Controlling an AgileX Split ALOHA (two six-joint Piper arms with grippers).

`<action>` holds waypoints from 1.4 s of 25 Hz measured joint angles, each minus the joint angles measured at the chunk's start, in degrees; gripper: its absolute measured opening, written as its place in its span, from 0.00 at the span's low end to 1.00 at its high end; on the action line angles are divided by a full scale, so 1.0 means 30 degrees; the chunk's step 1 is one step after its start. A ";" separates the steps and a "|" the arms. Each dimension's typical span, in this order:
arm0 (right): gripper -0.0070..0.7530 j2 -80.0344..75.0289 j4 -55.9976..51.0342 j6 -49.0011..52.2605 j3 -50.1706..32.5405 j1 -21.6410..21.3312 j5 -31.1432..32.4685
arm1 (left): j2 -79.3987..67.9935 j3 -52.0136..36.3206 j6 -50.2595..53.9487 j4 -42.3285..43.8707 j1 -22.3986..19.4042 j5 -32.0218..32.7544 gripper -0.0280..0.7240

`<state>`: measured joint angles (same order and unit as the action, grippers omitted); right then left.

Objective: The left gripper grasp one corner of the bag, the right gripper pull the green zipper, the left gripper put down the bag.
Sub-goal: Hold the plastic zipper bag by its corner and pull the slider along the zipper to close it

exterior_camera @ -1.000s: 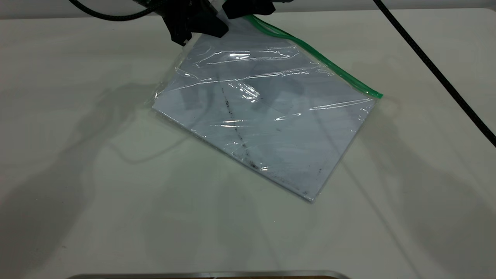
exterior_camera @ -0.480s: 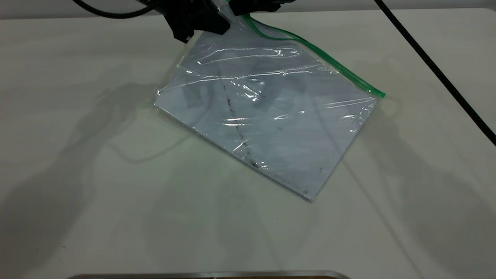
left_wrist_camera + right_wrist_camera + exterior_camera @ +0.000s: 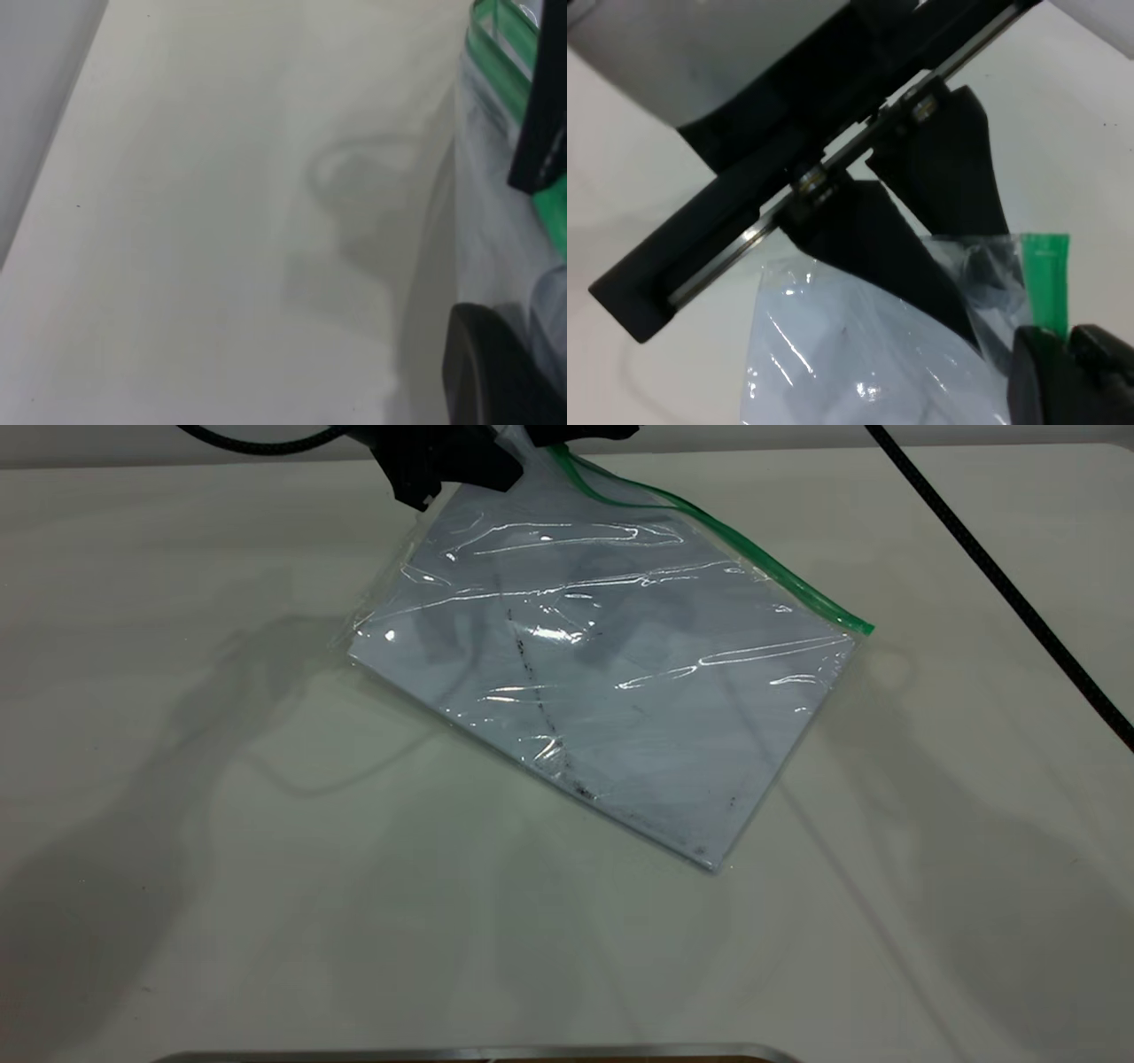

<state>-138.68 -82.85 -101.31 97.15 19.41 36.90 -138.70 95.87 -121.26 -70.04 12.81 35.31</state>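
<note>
Next, I open my right gripper and close it around both strips together before I pull, because the green zipper's strips bow apart next to my right gripper's fingers.
The bag, a clear pouch with white paper and a dark smudge line, lies tilted, its far corner raised off the table. My left gripper is shut on the corner of the bag at the far end. The green zipper runs along the far right edge; near the held corner its two strips part. My right gripper is shut on the green zipper right beside the left gripper; its fingertips close on the strip. The left wrist view shows the bag and the zipper.
A white table carries the bag. A thick black cable hangs across the right side. A metal edge lies at the table's near side.
The bag's far corner has risen and its near corner has slid a little away. The green strips have parted near the held corner.
</note>
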 joint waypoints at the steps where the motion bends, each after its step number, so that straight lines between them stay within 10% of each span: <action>1: 0.13 0.0000 0.0000 0.0128 0.0000 0.0000 0.0039 | 0.0007 0.0000 0.0000 0.0000 0.0000 -0.0018 0.11; 10: 0.51 0.0000 0.1800 0.1512 0.0056 0.0000 0.0434 | 0.0022 -0.0014 -0.0020 0.0000 -0.0015 -0.0039 0.11; 26: 0.47 0.0000 0.3203 0.2504 0.0056 0.0000 -0.1341 | 0.0081 -0.0014 -0.0002 -0.0123 -0.0015 0.0267 0.11; 35: 0.23 0.0000 0.3285 0.2433 0.0056 -0.0242 -0.0990 | 0.0081 -0.0014 -0.0002 -0.0132 -0.0138 0.0517 0.11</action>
<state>-138.68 -73.00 -94.02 97.32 18.69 33.93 -138.46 95.83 -121.27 -70.44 12.40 36.86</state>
